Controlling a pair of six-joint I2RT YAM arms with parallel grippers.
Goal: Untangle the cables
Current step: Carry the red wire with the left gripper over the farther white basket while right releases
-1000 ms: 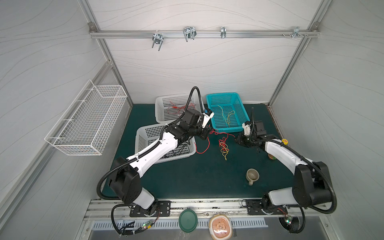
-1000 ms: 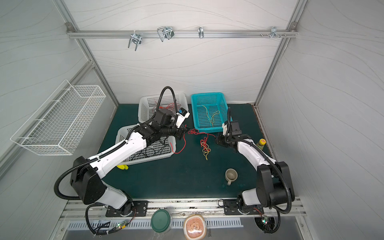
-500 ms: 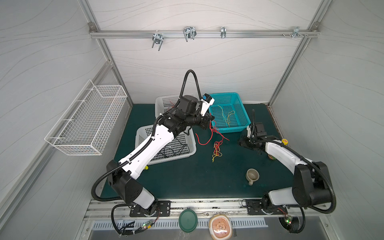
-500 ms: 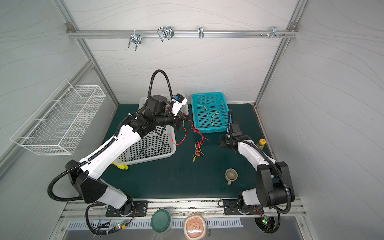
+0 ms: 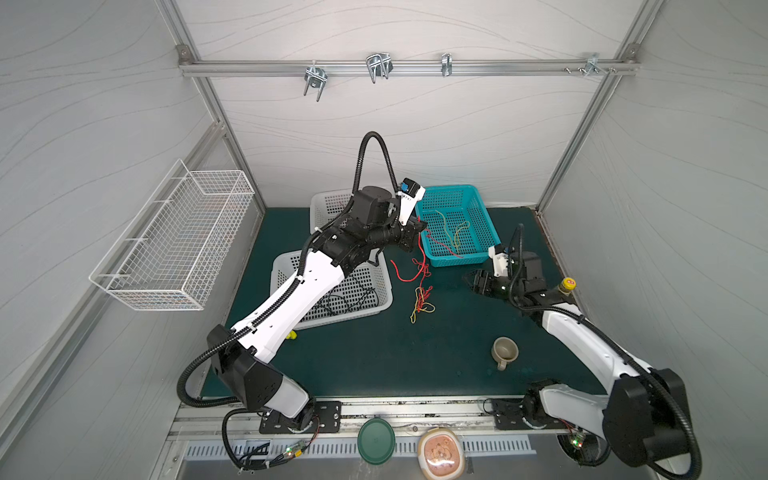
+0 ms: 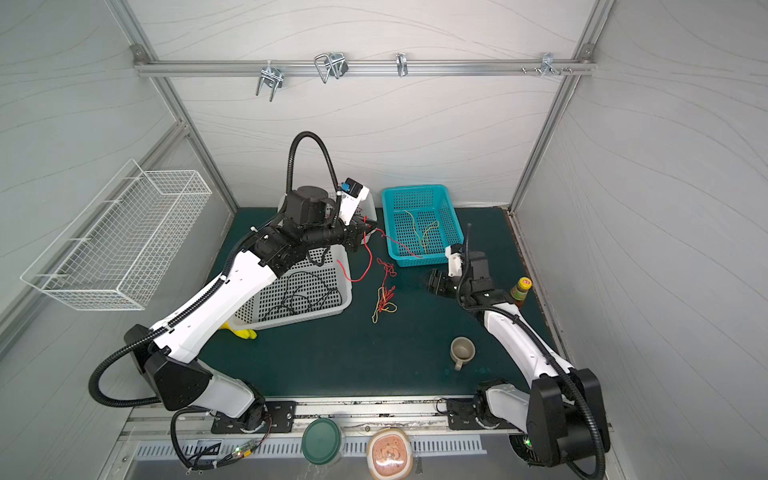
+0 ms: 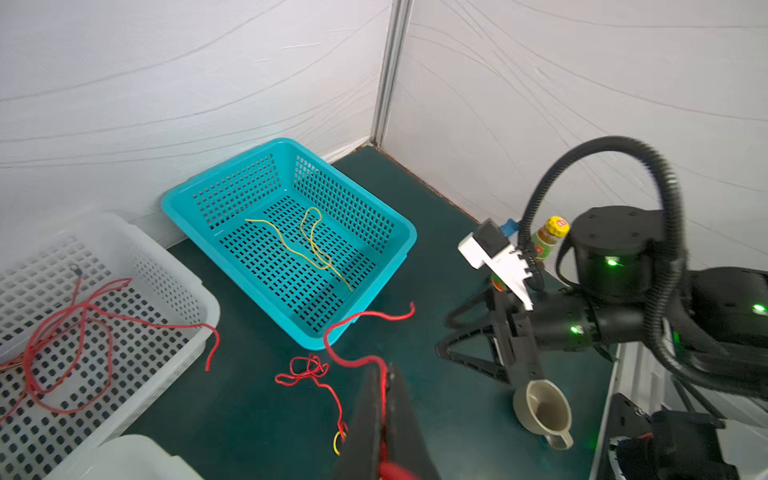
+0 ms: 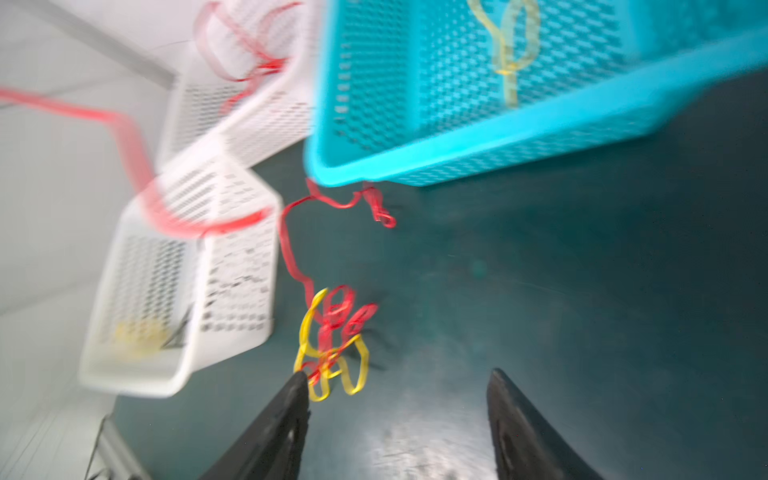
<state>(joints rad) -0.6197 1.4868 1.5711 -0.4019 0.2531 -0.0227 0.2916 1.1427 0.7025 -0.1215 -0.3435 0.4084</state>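
The held red cable [image 6: 369, 260] hangs free of the tangle, so the robot's left gripper goes on carrying it until it gets to the red cables in the back white basket [image 7: 68, 336].
My left gripper [image 5: 419, 227] [image 6: 372, 228] hangs raised by the near-left corner of the teal basket [image 5: 486, 232], shut on a red cable [image 5: 423, 254] [image 7: 353, 362]. In the left wrist view the cable runs between the closed fingers [image 7: 374, 399]. It hangs over a tangle of red and yellow cables [image 5: 422, 300] [image 6: 384, 300] [image 8: 332, 345] lying on the green mat. My right gripper [image 5: 471, 280] [image 6: 430, 282] [image 8: 397, 376] stands open and low over the mat, just right of the tangle, with nothing between its fingers.
Yellow cables [image 7: 311, 245] lie in the teal basket. Red cables [image 7: 83, 316] are in the back white basket, black ones [image 5: 345, 299] in the front white basket. A mug [image 5: 505, 351] and a bottle [image 5: 567, 286] stand near the right arm. A wire basket [image 5: 178, 245] hangs on the left wall.
The left gripper has risen with the red cable, dragging the tangle leftward across the mat. The right gripper's jaws have opened wide and let the cables go.
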